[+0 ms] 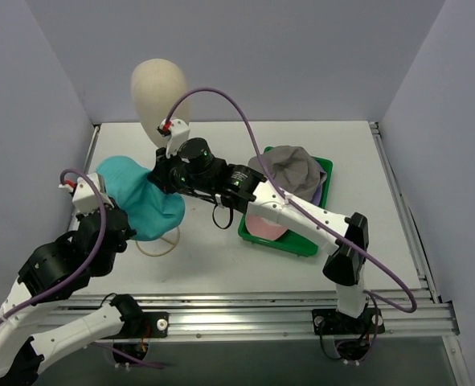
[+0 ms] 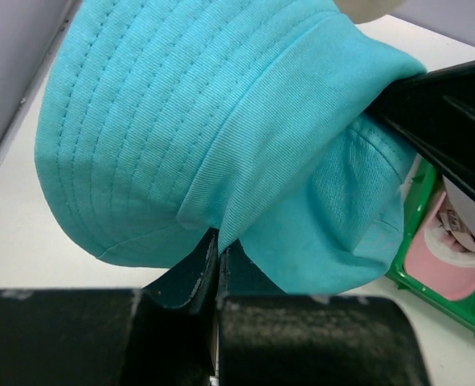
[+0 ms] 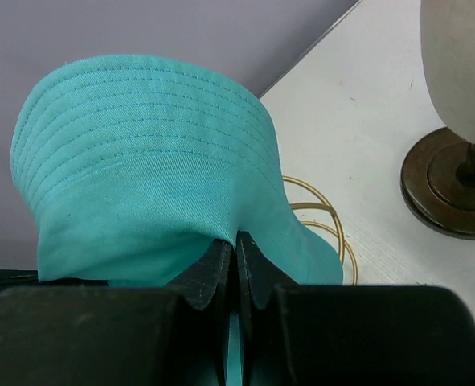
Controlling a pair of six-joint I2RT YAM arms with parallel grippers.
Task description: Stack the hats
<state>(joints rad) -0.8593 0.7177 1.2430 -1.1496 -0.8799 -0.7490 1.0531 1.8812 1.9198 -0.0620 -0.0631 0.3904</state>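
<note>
The teal hat [image 1: 147,207] is hanging crooked above the gold wire stand, so I need to lower it and open my left gripper before my right gripper straightens the hat's edge [image 1: 179,214].
A teal bucket hat [image 1: 137,201] hangs in the air at the left, above a gold wire stand [image 1: 158,244]. My left gripper [image 1: 110,219] is shut on the side of its crown [image 2: 221,121], fingertips pinching fabric [image 2: 219,249]. My right gripper [image 1: 161,174] is shut on the side of the crown [image 3: 141,161], fabric between its fingertips [image 3: 236,241]. The grey floppy hat [image 1: 289,169] lies on top of the pile in the green tray [image 1: 289,241]. The pink cap [image 1: 265,227] shows beneath it, and a lilac edge [image 1: 321,191] shows at the right. The pink cap also shows in the left wrist view [image 2: 442,257].
The cream mannequin head [image 1: 158,88] on its brown stand [image 3: 446,185] stands at the back, just behind my right wrist. The right arm reaches across the tray's left side. Walls close in the table on the left, back and right.
</note>
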